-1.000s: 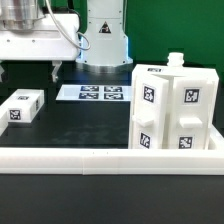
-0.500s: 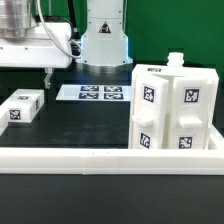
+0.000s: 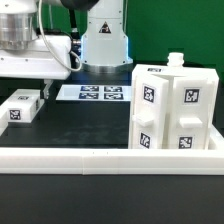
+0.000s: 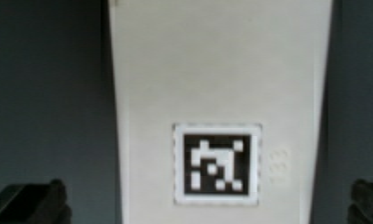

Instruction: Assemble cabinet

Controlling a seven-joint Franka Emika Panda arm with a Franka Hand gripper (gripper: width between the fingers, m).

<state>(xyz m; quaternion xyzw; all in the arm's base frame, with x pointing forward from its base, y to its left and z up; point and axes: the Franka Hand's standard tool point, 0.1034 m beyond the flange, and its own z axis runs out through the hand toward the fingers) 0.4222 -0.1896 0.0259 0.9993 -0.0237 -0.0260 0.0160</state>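
Note:
I expect the cabinet body (image 3: 172,107) to swing square when I turn the panel on its post, because the cabinet body is standing crooked to the white rail (image 3: 152,149).
The cabinet body (image 3: 170,105) is a large white box with marker tags, standing at the exterior view's right. A small white panel (image 3: 22,106) with three tags lies on the black table at the exterior view's left. My gripper (image 3: 27,88) hangs just above this panel, open and empty. In the wrist view the panel (image 4: 201,90) fills the middle, with one tag (image 4: 218,160) showing. My gripper (image 4: 186,205) has one dark finger (image 4: 32,200) on each side of the panel and a gap to each.
The marker board (image 3: 90,93) lies flat behind the panel, near the robot base (image 3: 105,40). A long low white L-shaped rail (image 3: 100,158) runs along the table's front and up beside the cabinet body.
My gripper has moved toward the exterior view's left and down, from beside the marker board to over the small panel. Nothing else moved.

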